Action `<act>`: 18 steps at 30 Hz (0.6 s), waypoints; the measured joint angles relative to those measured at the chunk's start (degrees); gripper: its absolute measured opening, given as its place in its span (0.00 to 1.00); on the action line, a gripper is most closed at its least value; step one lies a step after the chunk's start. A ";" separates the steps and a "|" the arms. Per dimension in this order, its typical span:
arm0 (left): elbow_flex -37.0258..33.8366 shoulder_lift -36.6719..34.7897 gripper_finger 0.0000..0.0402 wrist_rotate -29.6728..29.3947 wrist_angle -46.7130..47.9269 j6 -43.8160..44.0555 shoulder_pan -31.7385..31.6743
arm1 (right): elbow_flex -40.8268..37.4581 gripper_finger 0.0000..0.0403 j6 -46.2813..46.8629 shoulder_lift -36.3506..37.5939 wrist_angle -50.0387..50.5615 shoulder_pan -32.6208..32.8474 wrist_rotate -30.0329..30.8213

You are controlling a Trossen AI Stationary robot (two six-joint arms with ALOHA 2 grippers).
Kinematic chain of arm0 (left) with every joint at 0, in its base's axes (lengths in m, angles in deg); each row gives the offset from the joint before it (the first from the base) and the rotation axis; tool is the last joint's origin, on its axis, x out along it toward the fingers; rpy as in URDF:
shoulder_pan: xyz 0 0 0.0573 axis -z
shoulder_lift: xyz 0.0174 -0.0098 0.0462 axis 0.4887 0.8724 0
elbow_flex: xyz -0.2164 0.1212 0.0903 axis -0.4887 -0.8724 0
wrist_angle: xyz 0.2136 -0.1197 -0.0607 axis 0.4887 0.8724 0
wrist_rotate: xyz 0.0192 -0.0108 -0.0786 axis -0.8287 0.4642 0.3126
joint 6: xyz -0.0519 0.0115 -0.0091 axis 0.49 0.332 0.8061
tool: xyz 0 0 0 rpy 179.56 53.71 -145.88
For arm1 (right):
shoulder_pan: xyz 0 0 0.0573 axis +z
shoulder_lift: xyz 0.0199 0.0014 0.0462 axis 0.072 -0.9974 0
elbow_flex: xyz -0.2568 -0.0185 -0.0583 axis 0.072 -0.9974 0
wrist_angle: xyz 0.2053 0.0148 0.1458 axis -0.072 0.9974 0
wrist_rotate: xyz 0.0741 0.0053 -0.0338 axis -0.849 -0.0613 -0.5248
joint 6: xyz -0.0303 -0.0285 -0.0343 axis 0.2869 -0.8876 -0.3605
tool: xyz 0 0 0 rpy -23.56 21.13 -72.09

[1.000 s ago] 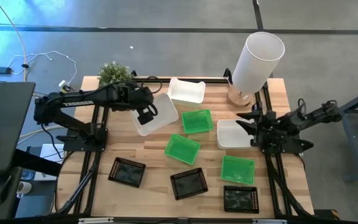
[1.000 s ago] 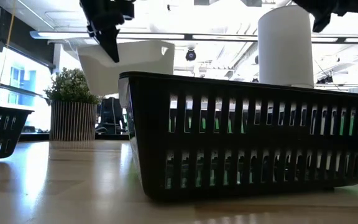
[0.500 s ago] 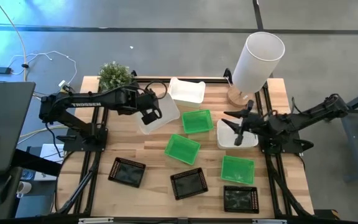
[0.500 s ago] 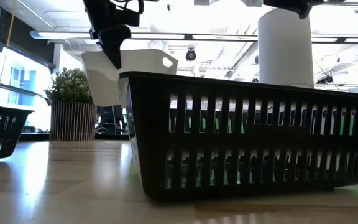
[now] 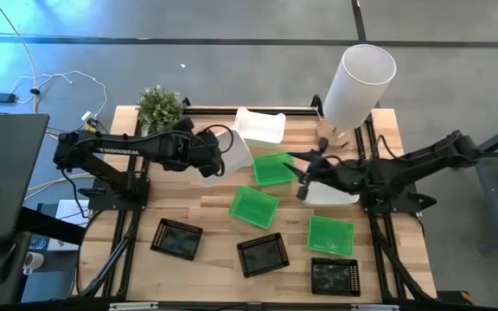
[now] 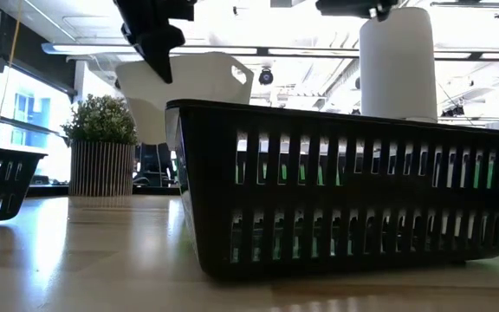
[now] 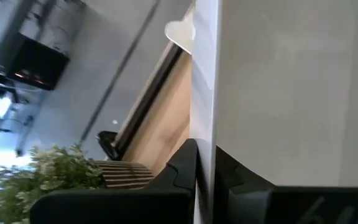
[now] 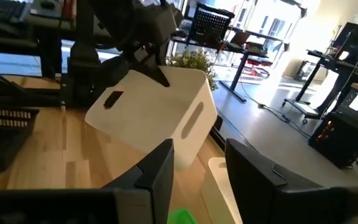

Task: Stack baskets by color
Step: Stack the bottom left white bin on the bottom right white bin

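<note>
I expect the held white basket (image 5: 231, 154) to nest deep inside the open white basket (image 5: 330, 195) beneath my right gripper when I lower it, because the two match.
My left gripper (image 5: 210, 162) is shut on a white basket (image 5: 230, 149) and holds it in the air over the table's far left part; the low view shows that basket (image 6: 193, 87) hanging below the gripper (image 6: 158, 39). My right gripper (image 5: 303, 179) stands open and empty, reaching leftward above another white basket (image 5: 334, 194) that rests on the table. A third white basket (image 5: 260, 126) sits at the far edge. Three green baskets (image 5: 274, 168) (image 5: 253, 206) (image 5: 330, 235) and three black baskets (image 5: 177, 238) (image 5: 262, 254) (image 5: 335, 276) lie on the table. My left gripper pinches one wall of the white basket at its rim (image 7: 205, 112), with one finger inside the basket and one outside. The fingers slant down onto it from the table's left. The basket is lifted clear of the table and hangs tilted.
A tall white cylinder (image 5: 357, 82) stands at the far right corner and a small potted plant (image 5: 161, 104) at the far left corner. A black basket (image 6: 345, 191) fills the near foreground of the low view. Bare wood shows between the green and black baskets.
My right gripper has swung from the table's right edge toward the left and risen, coming over the white basket on the table. My left gripper has carried its white basket a little toward the right, and the basket has tipped further.
</note>
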 joint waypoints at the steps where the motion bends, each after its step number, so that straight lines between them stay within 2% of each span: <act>1: 0.00 0.00 0.00 -1.21 -0.02 0.04 0.40 | 0.96 0.35 -0.07 -1.33 0.02 -0.37 -0.24; 10: 0.00 0.00 0.00 -4.18 -0.04 -0.02 1.78 | 12.54 0.52 -0.39 -13.67 -0.09 -4.29 -0.77; 18: 0.00 -0.02 0.00 -5.98 -0.04 -0.48 1.80 | 24.54 0.54 -1.47 -24.82 7.59 -7.24 -1.10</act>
